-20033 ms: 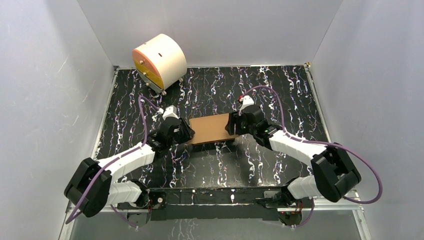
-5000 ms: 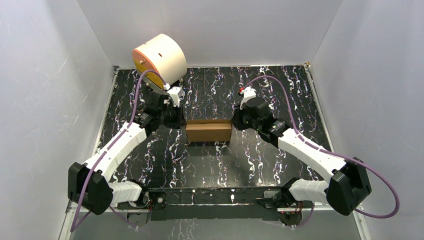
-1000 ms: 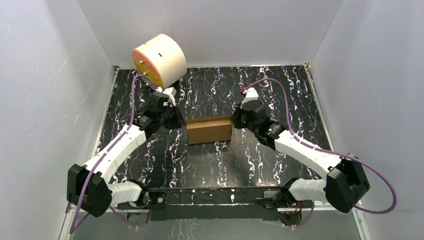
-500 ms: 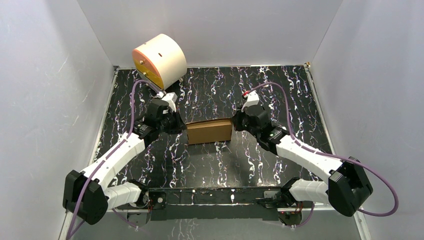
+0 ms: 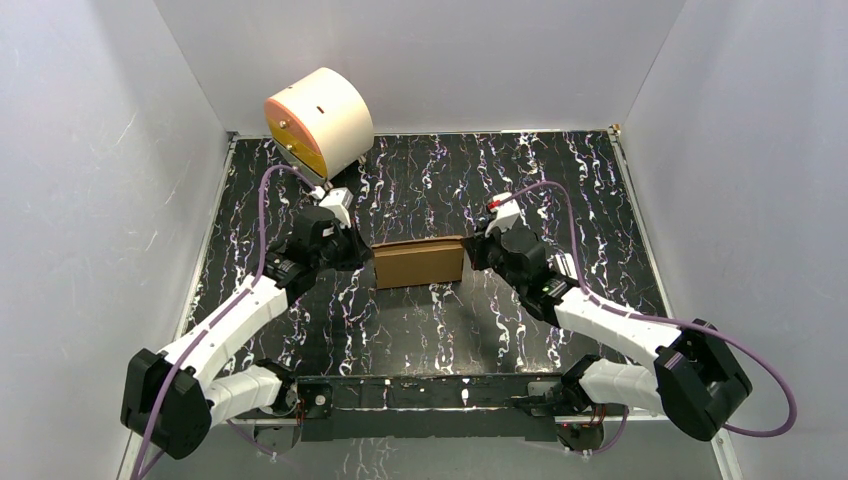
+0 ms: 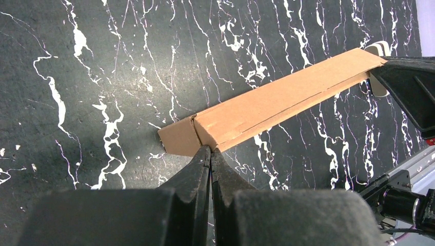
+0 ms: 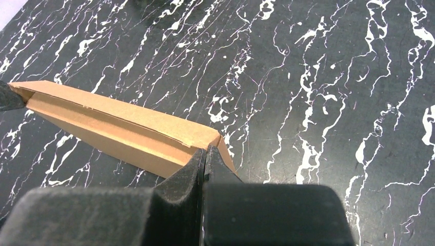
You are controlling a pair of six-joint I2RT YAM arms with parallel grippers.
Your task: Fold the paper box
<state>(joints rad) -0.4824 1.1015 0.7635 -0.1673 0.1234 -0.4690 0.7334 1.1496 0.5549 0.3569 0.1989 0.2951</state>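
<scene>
My shut left gripper should open, come in lower and squeeze the box's end corner (image 6: 203, 134), because the paper box's top flap gapes (image 7: 134, 129) along its long edge.
The paper box (image 5: 419, 264) is plain brown cardboard, partly folded into a long shallow shape, and rests on the black marbled table (image 5: 430, 180) between my two arms. My left gripper (image 5: 362, 254) is shut, its tips against the fold at the box's left end (image 6: 195, 134), with no cardboard showing between the fingers (image 6: 192, 174). My right gripper (image 5: 470, 250) is shut on the box's right end corner (image 7: 218, 143), where a thin flap edge runs in between the fingertips (image 7: 197, 164). The left wrist view shows the right gripper's black finger (image 6: 405, 87) at the box's far end.
A cream cylinder with an orange face (image 5: 318, 120) stands at the back left corner, behind the left arm. White walls close the table in at the left, back and right. A black rail (image 5: 430, 392) with the arm bases runs along the near edge.
Over the last second both wrists have moved a little toward the front, still at the box's ends. The box has stayed almost in place and both grippers have closed.
</scene>
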